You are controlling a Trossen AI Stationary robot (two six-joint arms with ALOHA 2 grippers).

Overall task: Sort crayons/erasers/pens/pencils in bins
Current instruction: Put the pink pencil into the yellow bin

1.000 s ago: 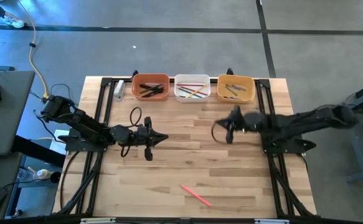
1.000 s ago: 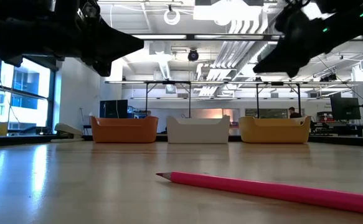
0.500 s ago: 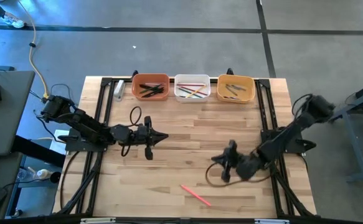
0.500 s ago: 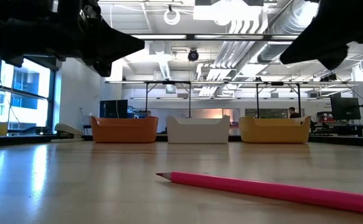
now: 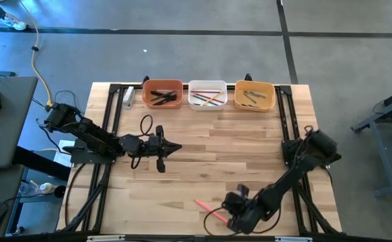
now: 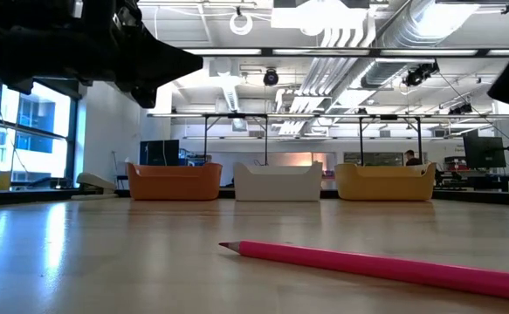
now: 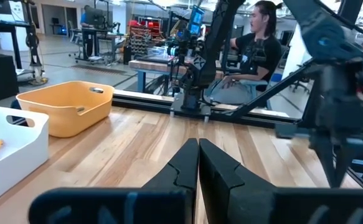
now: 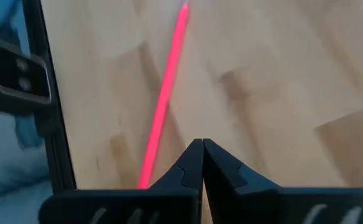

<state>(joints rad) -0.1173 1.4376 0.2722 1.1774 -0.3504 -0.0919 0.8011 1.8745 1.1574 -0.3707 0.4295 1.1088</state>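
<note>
The pink pencil is beside the shut fingers of my right gripper, so next I open them, straddle its blunt end and grip it before I carry it to the white bin.
A pink pencil lies flat on the wood table near its near edge; it also shows in the low view and the right wrist view. My right gripper is shut and empty above the pencil's near-right end, its fingers pointing down beside it. My left gripper is shut and empty at mid-table left, above the wood. The terracotta bin, white bin and yellow-orange bin stand in a row at the far edge, each holding several sticks.
Black frame rails run along the table's left and right sides and its near edge. A black cable loop lies by the left arm. A person sits beyond the table in the left wrist view.
My right gripper has swung from the far-right middle of the table, near the yellow-orange bin, toward the near edge and down, ending above the pink pencil. The pencil has stayed where it was.
</note>
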